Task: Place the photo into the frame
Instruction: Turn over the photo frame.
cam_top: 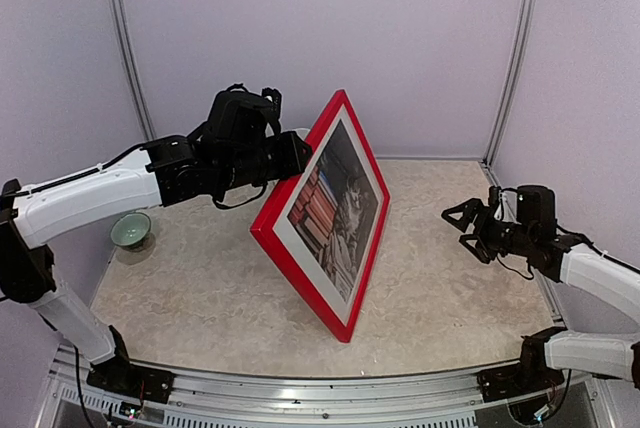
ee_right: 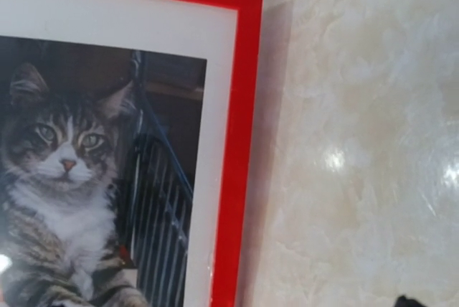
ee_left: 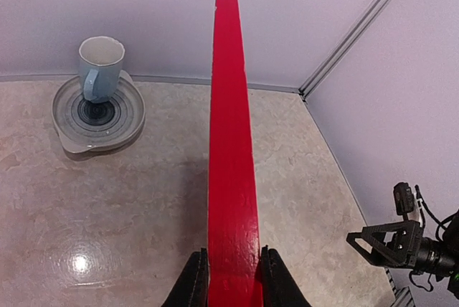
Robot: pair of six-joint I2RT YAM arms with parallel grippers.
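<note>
My left gripper should keep lowering the frame's red edge until the frame lies back, and then let go, because the frame's cat picture [cam_top: 348,210] faces up over clear table [cam_top: 280,310].
The frame [cam_top: 300,263], red-edged, stands on one long edge on the table, leaning back, its front facing right. Behind a white mat border [ee_right: 216,99], the photo [cam_top: 338,210] of a grey tabby cat and stacked books shows in it. My left gripper [cam_top: 298,156] is shut on the frame's upper left edge. In the left wrist view the red edge [ee_left: 231,128] runs away between the two black fingers [ee_left: 195,278]. My right gripper [cam_top: 462,220] hovers open to the right of the frame, apart from it, facing the cat picture [ee_right: 64,178] and the frame's corner [ee_right: 240,106].
A small green bowl [cam_top: 131,230] sits at the table's left side. A pale blue mug [ee_left: 99,69] stands on a grey dish [ee_left: 97,117] near the back wall, behind the frame. The enclosure walls close in on three sides.
</note>
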